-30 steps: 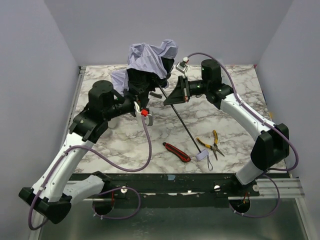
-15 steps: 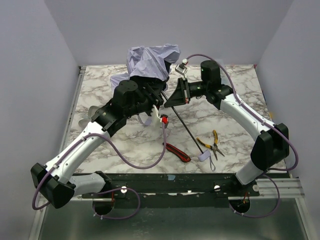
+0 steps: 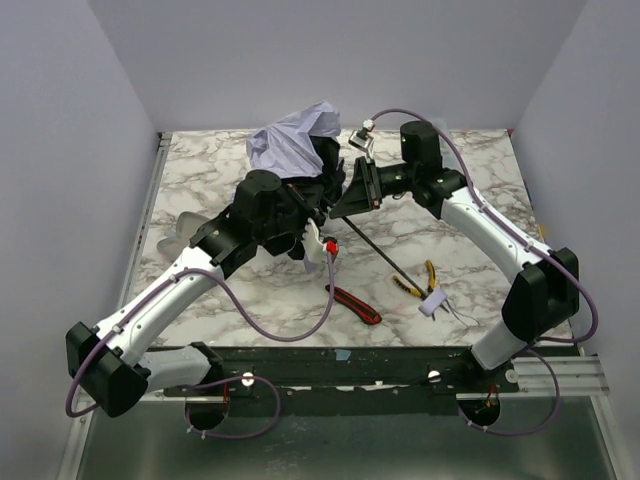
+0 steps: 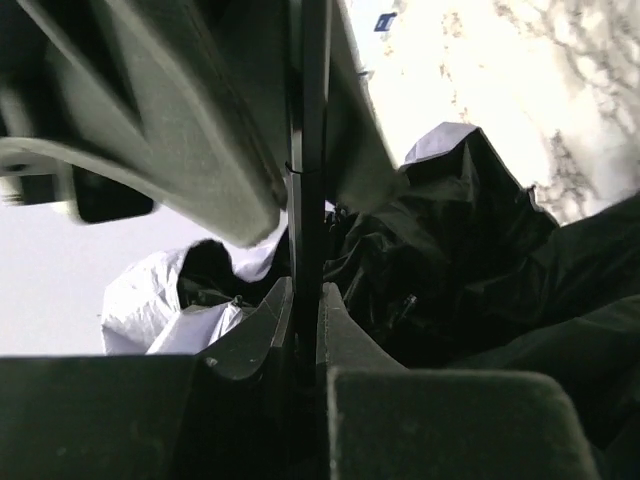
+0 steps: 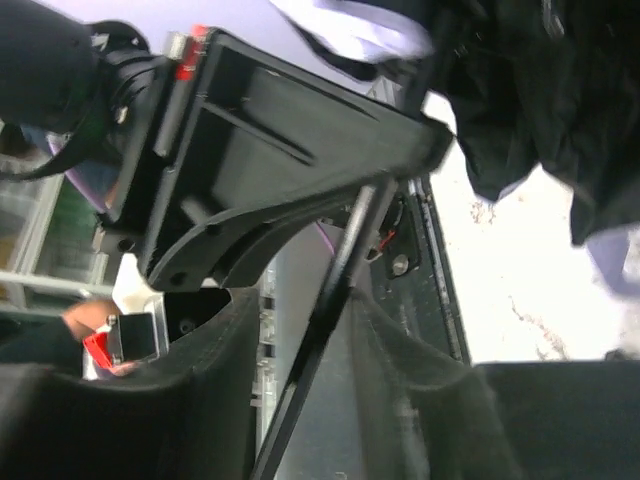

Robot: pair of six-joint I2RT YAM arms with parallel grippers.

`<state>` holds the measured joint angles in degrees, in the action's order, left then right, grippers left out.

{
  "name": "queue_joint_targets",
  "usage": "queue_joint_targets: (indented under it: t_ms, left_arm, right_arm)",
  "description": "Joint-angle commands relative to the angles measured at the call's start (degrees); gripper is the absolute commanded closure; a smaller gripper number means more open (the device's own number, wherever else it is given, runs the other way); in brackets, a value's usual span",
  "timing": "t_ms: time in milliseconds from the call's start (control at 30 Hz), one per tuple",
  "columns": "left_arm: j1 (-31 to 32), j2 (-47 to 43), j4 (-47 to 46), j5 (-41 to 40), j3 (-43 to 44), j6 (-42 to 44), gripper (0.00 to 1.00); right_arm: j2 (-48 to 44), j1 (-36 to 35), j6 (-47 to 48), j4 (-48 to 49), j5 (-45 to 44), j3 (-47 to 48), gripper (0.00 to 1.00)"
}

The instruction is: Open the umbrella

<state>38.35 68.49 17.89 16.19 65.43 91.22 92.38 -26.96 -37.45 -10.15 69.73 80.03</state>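
Note:
My left gripper is to tip the umbrella's shaft (image 3: 378,250) handle-up before it opens the canopy, because the canopy is bunched at the back and the handle lies low in front (image 3: 433,302).
The umbrella is held up above the marble table, its pale lavender canopy (image 3: 292,143) bunched at the back. Its thin black shaft (image 3: 385,255) runs forward and right to the stubby handle (image 3: 433,304), which hangs in the air above the table. My left gripper (image 3: 320,208) is shut on the shaft just below the canopy. In the left wrist view both fingers (image 4: 262,325) press the shaft (image 4: 308,170), with black lining (image 4: 470,250) behind. My right gripper (image 3: 349,197) is beside it. Its jaws (image 5: 310,335) stand open, and the shaft (image 5: 345,265) passes loosely between them.
Yellow-handled pliers (image 3: 414,281) lie next to the handle. A red and black cutter (image 3: 354,304) sits near the front edge. A pale clear object (image 3: 182,236) shows behind my left arm. Grey walls close in the table on three sides.
My left arm swung right to the shaft and closed on it. My right gripper let go of the shaft and opened. The handle end slid right and the canopy drooped.

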Motion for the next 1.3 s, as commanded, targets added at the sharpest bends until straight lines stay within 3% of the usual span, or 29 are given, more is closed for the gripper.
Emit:
queue_joint_targets:
  t_ms: [0, 167, 267, 367, 533, 667, 867, 933, 1033, 1133, 1267]
  left_arm:
    - [0.1, -5.1, 0.8, 3.8, -1.8, -5.8, 1.0]
    - [-1.1, -7.0, 3.9, 6.8, 1.4, -17.2, 1.0]
    - [-4.2, -7.5, 4.1, 9.4, 4.2, -26.6, 1.0]
    - [-8.8, -6.7, 2.9, 12.5, 8.1, -39.5, 1.0]
    - [-19.5, -2.5, -3.1, 18.3, 17.3, -65.5, 1.0]
    - [-29.6, 2.7, -12.2, 23.2, 23.0, -97.3, 1.0]
    - [-27.6, 5.4, -22.5, 35.0, 19.1, -121.2, 1.0]
    - [-24.8, 5.8, -21.8, 35.9, 18.2, -121.2, 1.0]
    - [-20.3, 5.5, -13.7, 33.1, 18.5, -111.5, 1.0]
    - [-18.9, 5.8, -14.4, 33.9, 17.4, -112.7, 1.0]
    - [-13.5, 4.4, -7.4, 31.5, 18.0, -98.0, 1.0]
  right_arm:
    - [-2.8, -0.1, 2.5, 3.3, 2.8, 4.8, 0.46]
    - [-0.3, 6.5, -1.0, 6.1, 1.7, 14.2, 0.17]
    - [2.1, 15.6, -12.2, 16.6, -2.2, 18.6, 0.13]
    - [3.2, 24.2, -27.2, 30.4, -5.7, 15.6, 0.12]
    - [2.0, 26.6, -23.3, 28.6, -6.4, 11.7, 0.08]
    - [-1.1, 26.6, -18.8, 27.3, -7.7, 6.6, 0.07]
    - [-4.9, 25.4, -4.7, 17.7, -11.0, 6.8, 0.07]
    - [-5.9, 24.2, -0.2, 15.8, -12.3, 7.5, 0.06]
    - [-6.8, 22.2, 5.1, 13.8, -13.4, 9.3, 0.05]
    - [-7.1, 19.7, 9.4, 12.1, -14.4, 11.3, 0.04]
    - [-6.9, 16.1, 13.0, 11.0, -15.7, 13.4, 0.03]
